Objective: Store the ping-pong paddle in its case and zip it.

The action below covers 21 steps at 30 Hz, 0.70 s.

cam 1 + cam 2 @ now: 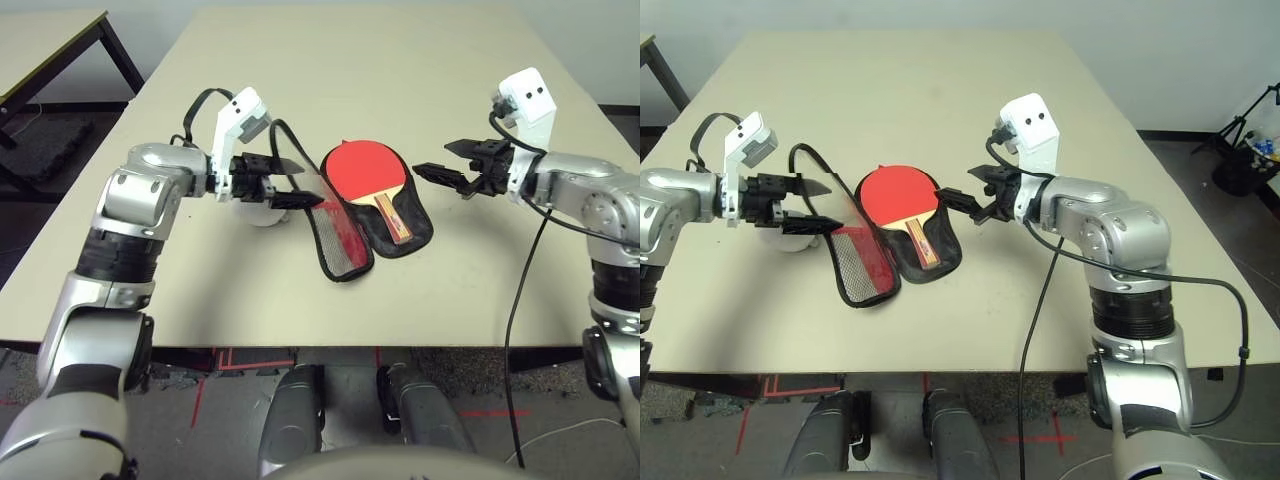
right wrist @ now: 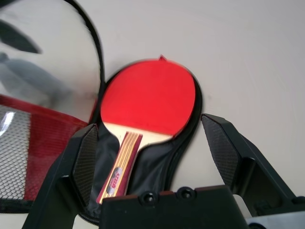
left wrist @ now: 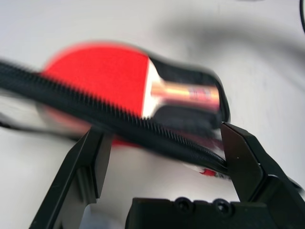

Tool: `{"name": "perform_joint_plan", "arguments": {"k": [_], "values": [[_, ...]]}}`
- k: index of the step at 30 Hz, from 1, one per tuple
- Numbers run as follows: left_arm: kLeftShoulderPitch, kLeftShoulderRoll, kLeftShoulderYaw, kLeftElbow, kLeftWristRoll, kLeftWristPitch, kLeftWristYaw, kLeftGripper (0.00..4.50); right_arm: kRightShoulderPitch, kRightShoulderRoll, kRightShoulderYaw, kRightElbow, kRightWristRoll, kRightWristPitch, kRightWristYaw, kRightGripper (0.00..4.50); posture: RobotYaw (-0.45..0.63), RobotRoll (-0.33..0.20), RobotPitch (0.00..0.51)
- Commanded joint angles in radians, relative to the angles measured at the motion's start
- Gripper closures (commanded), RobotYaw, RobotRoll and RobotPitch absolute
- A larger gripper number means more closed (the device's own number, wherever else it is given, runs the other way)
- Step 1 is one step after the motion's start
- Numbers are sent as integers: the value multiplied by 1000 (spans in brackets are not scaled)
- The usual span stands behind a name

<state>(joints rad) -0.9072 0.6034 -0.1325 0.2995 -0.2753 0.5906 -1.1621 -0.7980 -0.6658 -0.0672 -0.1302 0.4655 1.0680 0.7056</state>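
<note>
The red flap [image 1: 344,240] is tilted up next to the paddle, so next my left gripper tips it over the paddle [image 1: 366,172] before my right gripper holds the handle end of the case.
The ping-pong paddle [image 1: 368,172] lies red face up in the case's [image 1: 405,238] black-lined half at mid-table, its striped wooden handle [image 2: 119,167] pointing towards me. The case's other half, a red flap [image 1: 338,238] with a mesh pocket, is folded out to the left and tilted up. My left gripper [image 1: 298,182] is open at that flap's far edge, and the black zipper edging [image 3: 143,129] runs across between its fingers [image 3: 248,162]. To the right of the paddle, above the table, my right gripper [image 1: 438,160] hovers open and holds nothing.
A small white round object [image 1: 260,213] sits on the table under my left gripper. A black cable [image 1: 520,300] hangs from my right arm over the table's front edge. A second table [image 1: 50,45] stands at the far left. A tripod [image 1: 1240,130] stands right.
</note>
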Motion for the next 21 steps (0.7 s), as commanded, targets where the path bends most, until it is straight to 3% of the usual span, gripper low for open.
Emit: {"name": "perform_joint_plan", "arguments": {"k": [1,12,16,21], "values": [[-62,-60,1,156,34,-101,34,0,-30,-25,-20,36,14,-17,21,16,-28,0,115],[-267,-260,75,576,49,-316,112,0,-21,-22,-12,19,58,12,45,16,-48,0,124],[-290,-284,95,625,52,-339,110,0,0,-25,6,6,74,8,70,16,-45,0,124],[-274,-265,95,571,47,-317,81,0,34,-45,41,13,85,45,97,16,-35,0,123]]}}
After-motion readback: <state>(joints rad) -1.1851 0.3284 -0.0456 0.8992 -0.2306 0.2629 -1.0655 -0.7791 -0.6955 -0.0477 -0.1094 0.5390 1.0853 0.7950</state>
